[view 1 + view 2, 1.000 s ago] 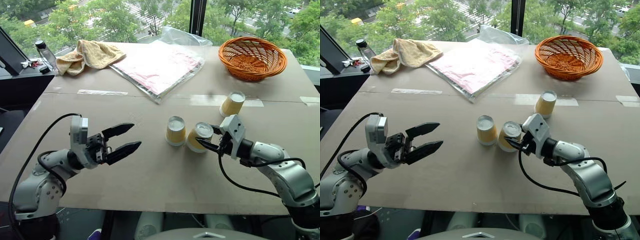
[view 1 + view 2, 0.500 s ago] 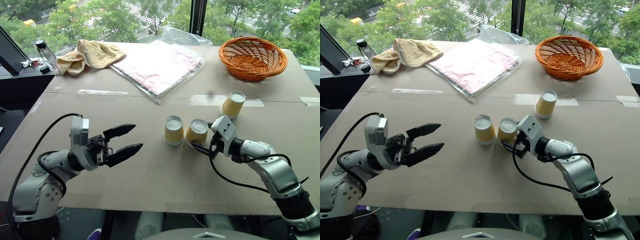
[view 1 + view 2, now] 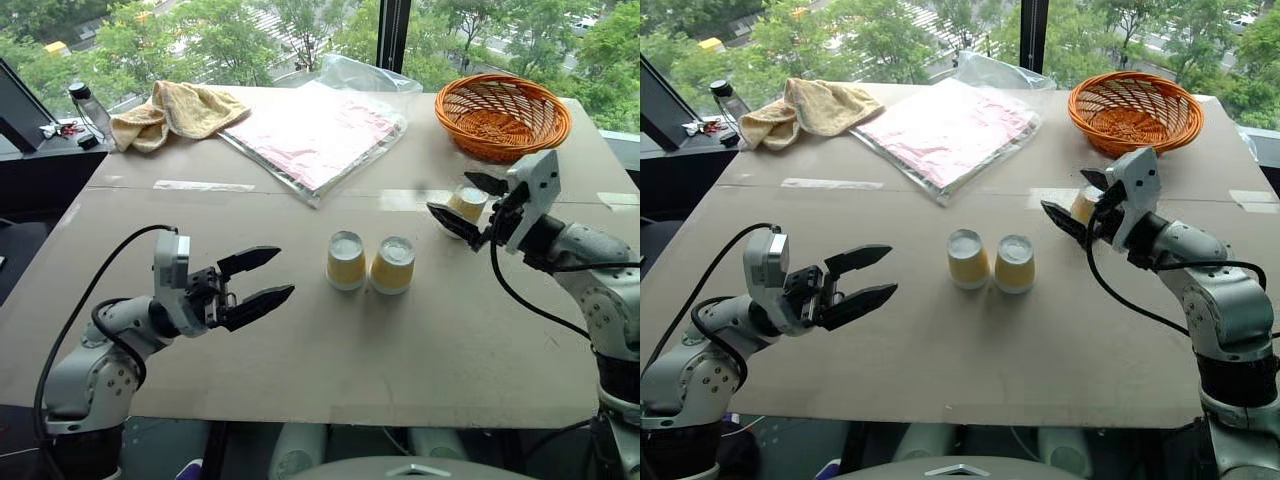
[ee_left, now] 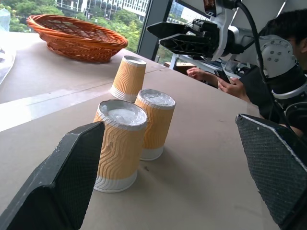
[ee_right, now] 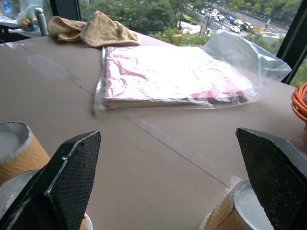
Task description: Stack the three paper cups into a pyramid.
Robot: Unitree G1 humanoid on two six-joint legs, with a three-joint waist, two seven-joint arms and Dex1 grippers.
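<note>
I expect the third cup [image 3: 467,204] to straddle the pair of cups and stay upright when I lower it, since their flat bottoms face up across a narrow gap [image 3: 369,256].
Two paper cups [image 3: 346,260] [image 3: 393,265] stand upside down, side by side, in the middle of the table [image 3: 300,350]. The third cup [image 3: 468,207] stands upside down farther back to the right, apart from the pair. My right gripper [image 3: 450,195] hovers open and empty above the table, in front of that third cup, which shows between its fingers. My left gripper [image 3: 283,270] is open and empty, raised to the left of the pair and pointing at it. The left wrist view shows all three cups [image 4: 119,143] [image 4: 154,122] [image 4: 127,76] and the right gripper [image 4: 156,34] high above them.
An orange basket [image 3: 503,115] sits at the back right. A plastic bag of pink paper [image 3: 318,130] lies at the back middle, a yellow towel [image 3: 180,108] and a bottle [image 3: 88,105] at the back left. A person's hand [image 4: 230,86] shows beyond the table's right side.
My right gripper let go of the tilted cup, which now stands beside the other one. It opened, rose and moved back and to the right toward the third cup. The left gripper moved slightly to the right.
</note>
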